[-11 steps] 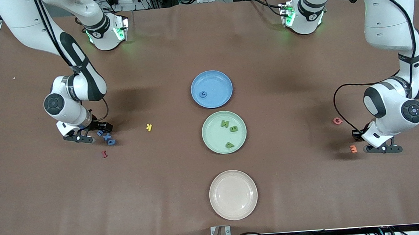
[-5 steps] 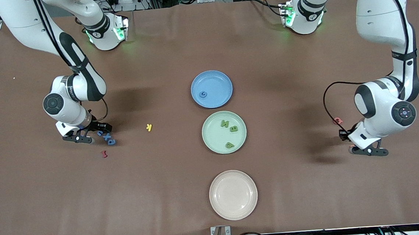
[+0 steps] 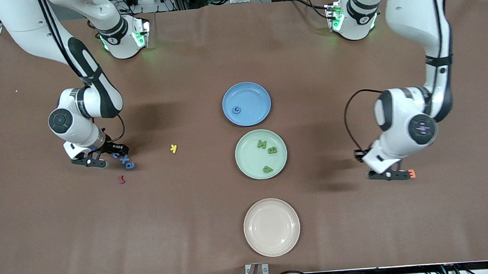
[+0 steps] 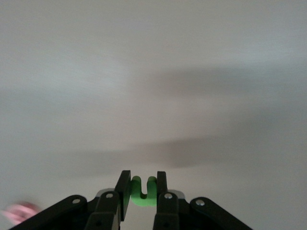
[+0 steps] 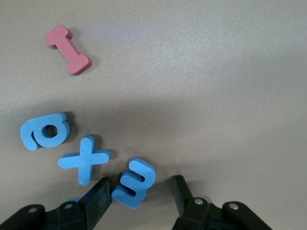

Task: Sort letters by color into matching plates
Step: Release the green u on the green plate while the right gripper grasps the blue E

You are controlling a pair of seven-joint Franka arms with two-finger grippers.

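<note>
The robot's right gripper should move its open fingers further over the blue letter's middle (image 5: 134,182) before it closes, because the blue letter's far end (image 5: 143,167) slants out past those fingers.
My left gripper (image 3: 387,175) is shut on a green letter (image 4: 144,195) and holds it above the table beside the orange letter (image 3: 412,173). My right gripper (image 3: 89,161) is open, low at the table, with its fingers either side of a blue letter (image 5: 134,183). Two more blue letters (image 3: 124,159) (image 3: 130,165) lie beside it. The blue plate (image 3: 254,95) holds one blue letter (image 3: 236,109). The mint green plate (image 3: 250,159) holds three green letters (image 3: 272,150). The cream-pink plate (image 3: 271,226) holds nothing. The pink letter is hidden in the front view.
A yellow letter (image 3: 174,148) lies between the blue letters and the green plate. A dark red letter (image 3: 121,179) lies nearer the front camera than the blue letters and also shows in the right wrist view (image 5: 68,49). The three plates stand in a row along the table's middle.
My left arm has swung toward the plates with the green letter, passing over the orange letter and covering the pink one. My right gripper has barely moved.
</note>
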